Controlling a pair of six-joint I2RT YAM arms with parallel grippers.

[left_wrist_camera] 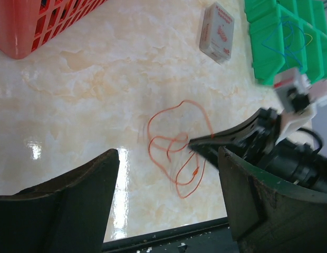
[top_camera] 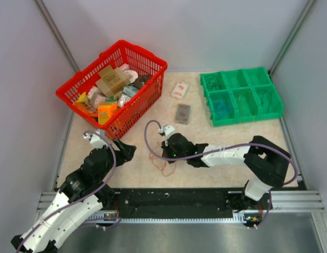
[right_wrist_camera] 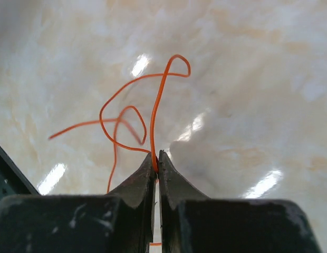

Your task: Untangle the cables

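Next, my right gripper lays down the one strand of the cable it is pinching and gathers the cable's crossing strands (left_wrist_camera: 171, 149) before lifting, because the orange cable's loops (top_camera: 166, 171) are dragging over the marble.
A loose tangle of thin orange cables (top_camera: 162, 162) lies on the marble tabletop in front of the arms, and the left wrist view shows its loops (left_wrist_camera: 176, 153) spread flat. My right gripper (top_camera: 164, 153) reaches in from the right and is shut on one orange cable (right_wrist_camera: 159, 100), pinched between the very tips of my right gripper (right_wrist_camera: 156, 158). That strand rises in a loop above the jaws. My left gripper (top_camera: 125, 149) hovers open to the left of the tangle, not touching it. In its own view my left gripper (left_wrist_camera: 169, 158) frames the cables between wide fingers.
A red basket (top_camera: 153, 60) full of packages stands at the back left. A green divided bin (top_camera: 208, 95) at the back right holds thin wires, one of them blue (left_wrist_camera: 285, 39). A white box (top_camera: 179, 89) and a grey box (top_camera: 183, 113) lie between them.
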